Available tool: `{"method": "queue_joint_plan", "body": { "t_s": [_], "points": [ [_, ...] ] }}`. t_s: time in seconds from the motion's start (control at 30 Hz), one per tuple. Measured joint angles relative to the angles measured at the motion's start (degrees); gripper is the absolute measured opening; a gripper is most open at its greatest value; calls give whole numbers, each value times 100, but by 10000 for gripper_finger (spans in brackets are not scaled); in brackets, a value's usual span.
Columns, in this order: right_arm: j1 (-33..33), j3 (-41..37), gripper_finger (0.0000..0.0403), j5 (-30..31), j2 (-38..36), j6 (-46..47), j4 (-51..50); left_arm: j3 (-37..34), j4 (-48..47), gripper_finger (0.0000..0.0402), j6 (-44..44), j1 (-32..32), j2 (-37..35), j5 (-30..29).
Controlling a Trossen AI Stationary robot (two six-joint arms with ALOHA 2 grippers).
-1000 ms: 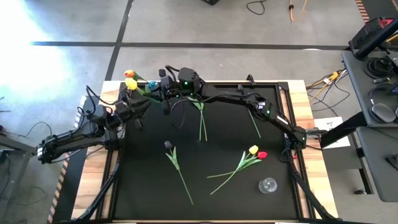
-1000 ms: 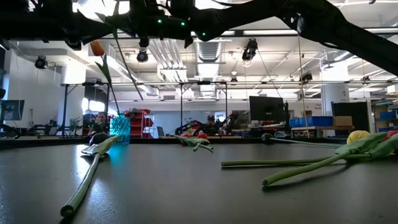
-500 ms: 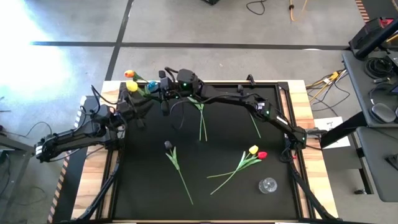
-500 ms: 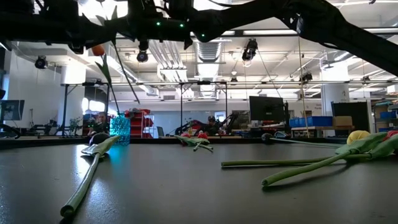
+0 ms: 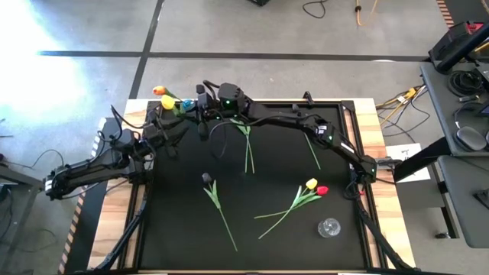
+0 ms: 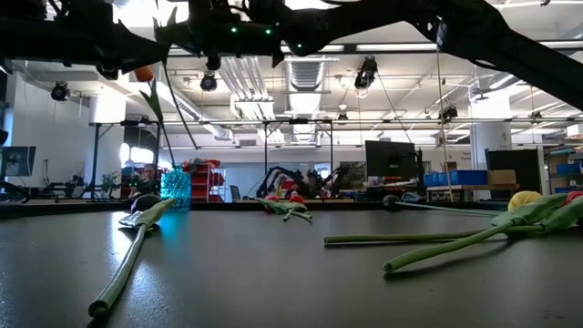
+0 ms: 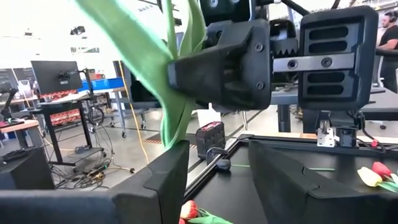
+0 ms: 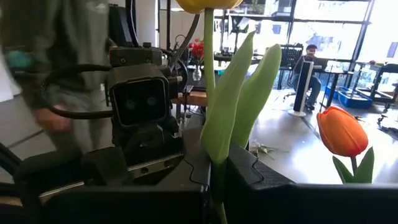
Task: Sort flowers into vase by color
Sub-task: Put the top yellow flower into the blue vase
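Note:
I should take the tulip's stem [image 7: 175, 126] with my left gripper, below my right gripper's hold, for the blue vase, because my right gripper holds the yellow tulip [image 5: 167, 101] at full stretch across the mat.
My right gripper [image 5: 197, 113] reaches to the far left corner and is shut on a yellow tulip [image 5: 166, 101], seen close in the right wrist view [image 8: 214, 168]. An orange tulip [image 5: 158, 90] stands with its stem in the blue vase [image 5: 187, 103], which sits on the far left of the mat [image 6: 176, 189]. My left gripper [image 5: 170, 128] is open and faces the right gripper. In the left wrist view [image 7: 214, 168] the yellow tulip's leaf [image 7: 155, 68] hangs just above one finger. My right gripper pinches the yellow tulip's stem [image 8: 216, 177] between its two fingers, just below the leaves. The fingers lie across the stem. The tulip is lifted clear, with its leaves [image 8: 239, 93] and head above the fingers. My left gripper: I cannot tell whether its finger [image 7: 165, 177] touches the leaf tip.
On the black mat lie a dark tulip [image 5: 206, 178], a yellow tulip [image 5: 311, 183] beside a red one [image 5: 322, 190], and more green stems [image 5: 246, 145] [image 5: 312, 149]. A clear glass vase [image 5: 329, 228] stands near the right near corner. People sit in the room beyond.
The yellow tulip's head has swung a little toward the blue vase while my right gripper keeps its hold. Both arms stay almost where they were.

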Motion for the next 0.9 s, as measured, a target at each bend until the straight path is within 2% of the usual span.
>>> {"method": "queue_joint_plan", "body": {
  "t_s": [0.33,0.53,0.73,0.9],
  "points": [
    [52,2,9,41,-170,-86,-225,-4,-279,150,94,11,-155,-398],
    [90,0,9,64,-170,-94,-253,-4,48,150,101,7,-178,29],
    [129,-9,9,92,-170,-99,-211,-4,226,147,106,7,-63,93],
    [129,-9,9,101,-160,-99,-216,182,228,115,110,4,170,245]
  ]
}}
